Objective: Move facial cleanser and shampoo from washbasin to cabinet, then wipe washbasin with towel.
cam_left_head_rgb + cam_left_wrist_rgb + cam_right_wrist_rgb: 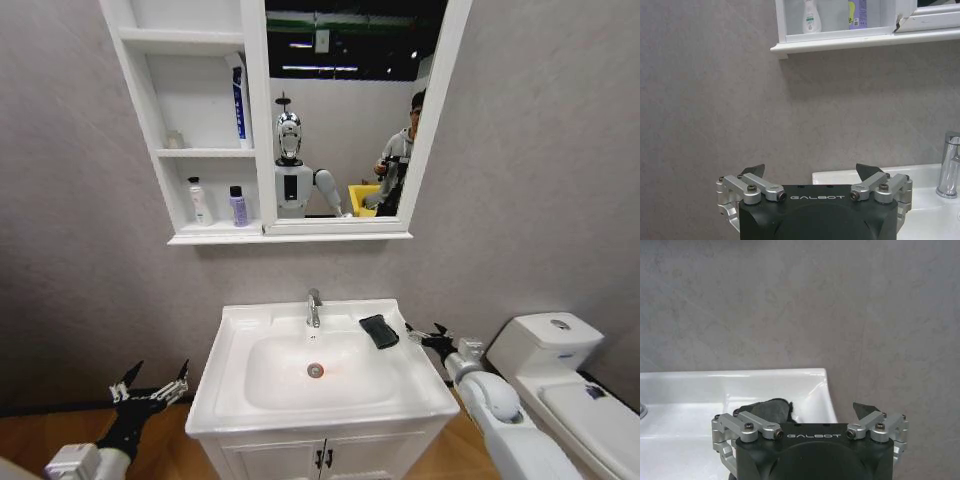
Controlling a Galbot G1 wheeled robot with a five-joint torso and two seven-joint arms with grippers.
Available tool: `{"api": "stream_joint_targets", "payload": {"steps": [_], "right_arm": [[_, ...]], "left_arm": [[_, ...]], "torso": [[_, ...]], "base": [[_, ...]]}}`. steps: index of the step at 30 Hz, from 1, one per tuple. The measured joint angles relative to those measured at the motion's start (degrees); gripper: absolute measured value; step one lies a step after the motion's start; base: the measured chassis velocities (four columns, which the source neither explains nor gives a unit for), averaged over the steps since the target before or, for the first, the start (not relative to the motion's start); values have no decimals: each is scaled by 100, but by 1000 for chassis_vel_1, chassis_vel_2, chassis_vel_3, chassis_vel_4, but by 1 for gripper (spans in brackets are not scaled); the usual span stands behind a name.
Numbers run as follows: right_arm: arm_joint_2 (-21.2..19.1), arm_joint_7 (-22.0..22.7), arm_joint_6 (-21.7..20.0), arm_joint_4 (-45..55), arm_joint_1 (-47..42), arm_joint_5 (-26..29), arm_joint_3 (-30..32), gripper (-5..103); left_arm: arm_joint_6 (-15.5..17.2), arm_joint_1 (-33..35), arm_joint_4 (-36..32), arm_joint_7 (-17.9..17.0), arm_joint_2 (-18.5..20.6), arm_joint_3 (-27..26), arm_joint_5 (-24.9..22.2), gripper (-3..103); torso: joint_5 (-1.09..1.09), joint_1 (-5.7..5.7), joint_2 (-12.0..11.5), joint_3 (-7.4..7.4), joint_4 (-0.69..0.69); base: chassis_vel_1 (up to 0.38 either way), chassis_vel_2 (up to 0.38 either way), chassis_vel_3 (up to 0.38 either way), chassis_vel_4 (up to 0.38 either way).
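Observation:
My gripper will get the stain off when it wipes with the dark grey towel [379, 332], as a reddish ring [315, 370] shows around the drain in the glossy washbasin.
The dark grey towel [379, 331] lies folded on the back right rim of the white washbasin [230, 385], right of the chrome tap [314, 308]. My right gripper [425, 338] hovers open just to the towel's right, at the basin's edge; in its wrist view the towel [771, 410] lies beyond one fingertip. My left gripper [150, 385] is open and empty, low and left of the basin. On the cabinet's [255, 120] lowest shelf stand a white bottle [200, 200] and a purple bottle [238, 206]. I cannot tell which is the facial cleanser or the shampoo.
A blue-and-white tube [239, 105] leans on the cabinet's middle shelf. A white toilet [560, 370] stands close to the right of the vanity, beside my right arm. The grey wall runs behind everything. The basin's drain [316, 370] sits mid-bowl.

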Motion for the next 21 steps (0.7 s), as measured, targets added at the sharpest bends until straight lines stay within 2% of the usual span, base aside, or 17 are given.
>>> {"api": "stream_joint_targets", "payload": {"steps": [9,16,17,20,21], "right_arm": [[283,-243,288,-954,672,-393,-591,100],[327,-283,372,-1343,1024,-554,-785,100],[330,-328,404,-1472,1125,-588,-840,103],[331,-374,442,-1680,1277,-612,-954,98],[349,-393,461,-1790,1346,-620,-1004,94]], "left_arm": [[0,0,0,0,0,0,0,100],[0,0,0,0,0,0,0,100],[0,0,0,0,0,0,-1,100],[0,0,0,0,0,0,0,100],[0,0,0,0,1,0,-1,100]], "torso": [[-2,-2,0,0,0],[-2,-2,0,0,-2],[-2,-2,0,0,-1],[-2,-2,0,0,0],[-2,-2,0,0,-1]], "base": [[0,0,0,0],[0,0,0,0],[0,0,0,0],[0,0,0,0],[0,0,0,0]]}}
